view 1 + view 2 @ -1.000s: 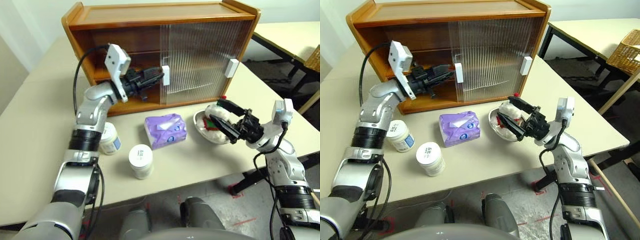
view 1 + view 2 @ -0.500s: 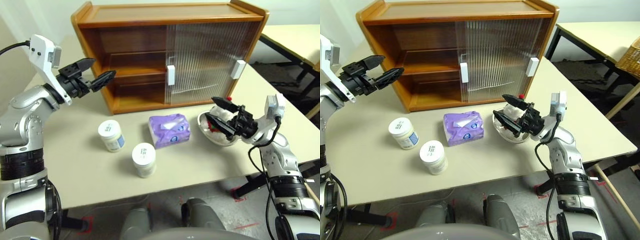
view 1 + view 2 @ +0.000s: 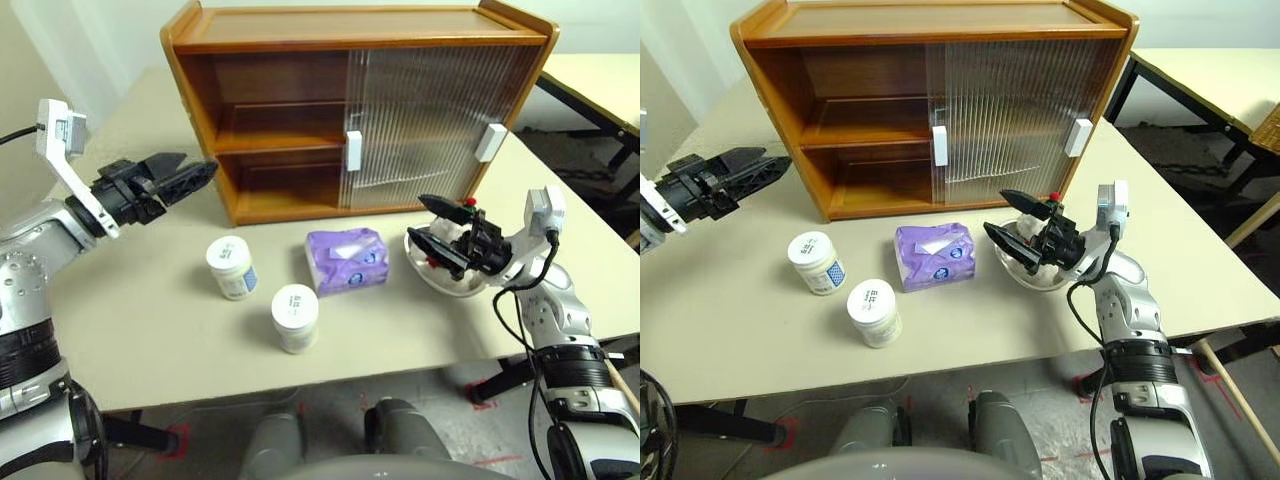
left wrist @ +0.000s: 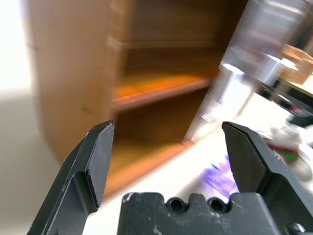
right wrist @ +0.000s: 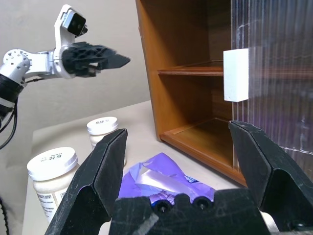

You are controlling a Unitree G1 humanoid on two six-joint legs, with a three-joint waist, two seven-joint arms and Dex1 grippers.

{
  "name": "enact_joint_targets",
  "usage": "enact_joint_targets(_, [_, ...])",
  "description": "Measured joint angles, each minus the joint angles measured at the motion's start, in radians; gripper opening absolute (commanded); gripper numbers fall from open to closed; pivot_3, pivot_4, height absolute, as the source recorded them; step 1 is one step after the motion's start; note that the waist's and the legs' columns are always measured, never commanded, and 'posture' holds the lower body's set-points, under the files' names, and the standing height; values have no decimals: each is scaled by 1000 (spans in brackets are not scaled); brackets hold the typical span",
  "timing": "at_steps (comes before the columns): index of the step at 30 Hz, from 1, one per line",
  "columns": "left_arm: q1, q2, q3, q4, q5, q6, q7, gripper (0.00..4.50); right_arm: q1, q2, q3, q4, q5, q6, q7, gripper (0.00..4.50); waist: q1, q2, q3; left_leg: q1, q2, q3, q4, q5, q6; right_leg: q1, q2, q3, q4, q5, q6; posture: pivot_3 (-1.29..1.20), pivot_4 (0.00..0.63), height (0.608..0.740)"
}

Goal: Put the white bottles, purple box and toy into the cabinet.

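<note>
I should keep lowering my left gripper with its fingers open until they surround the bottle's body (image 3: 237, 284), as the white bottle nearer the cabinet (image 3: 231, 264) stands upright with open space around it.
The wooden cabinet (image 3: 290, 110) stands at the back of the table, its left half open and both ribbed doors (image 3: 420, 125) slid over its right half. In front of it stand two white bottles (image 3: 231, 266) (image 3: 296, 317), with the purple box (image 3: 348, 260) to their right. The toy (image 3: 471, 203) lies in a metal dish (image 3: 412, 245), mostly hidden behind my right gripper (image 3: 425, 222), which hovers open just above it. Over the table left of the cabinet, my left gripper (image 3: 195, 172) is held open and empty, pointing toward the cabinet's open side.
The beige table (image 3: 150, 320) has its front edge close below the bottles. A second table (image 3: 1230, 80) stands at the back right, and a wicker basket (image 3: 1268, 130) sits on it.
My left gripper has pulled away from the door's white handle to the left of the cabinet, and its fingers have spread open. The right gripper has stayed over the dish. The camera has shifted.
</note>
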State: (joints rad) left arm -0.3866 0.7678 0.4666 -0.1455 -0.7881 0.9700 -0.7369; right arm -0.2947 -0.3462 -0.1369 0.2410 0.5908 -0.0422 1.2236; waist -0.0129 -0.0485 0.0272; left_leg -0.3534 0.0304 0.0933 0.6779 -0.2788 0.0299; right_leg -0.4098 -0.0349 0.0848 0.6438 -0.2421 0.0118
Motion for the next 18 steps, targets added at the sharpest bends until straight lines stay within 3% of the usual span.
enact_joint_targets(3, [99, 73, -22, -6, 20, -33, -68, 4476, 1, 0, -1, 2, 0, -3, 4, 4500, -7, 1, 0, 1, 0, 0, -2, 0, -1, -1, 1, 0, 0, -2, -3, 84, 0, 740])
enact_joint_targets(8, [215, 116, -45, -2, 87, -191, -192, 4476, 1, 0, -2, 4, -1, -5, 8, 4500, 1, 2, 1, 0, 1, 0, -3, 0, -1, -2, 0, -1, 0, -3, -5, 86, 0, 740])
enact_joint_targets(18, [400, 103, -60, 10, 188, -458, -319, 4476, 6, 1, 5, 4, -8, -5, 6, 4500, 4, 3, 2, 0, 0, 0, -8, -1, -1, -3, -4, -1, -1, -4, -6, 100, 0, 740])
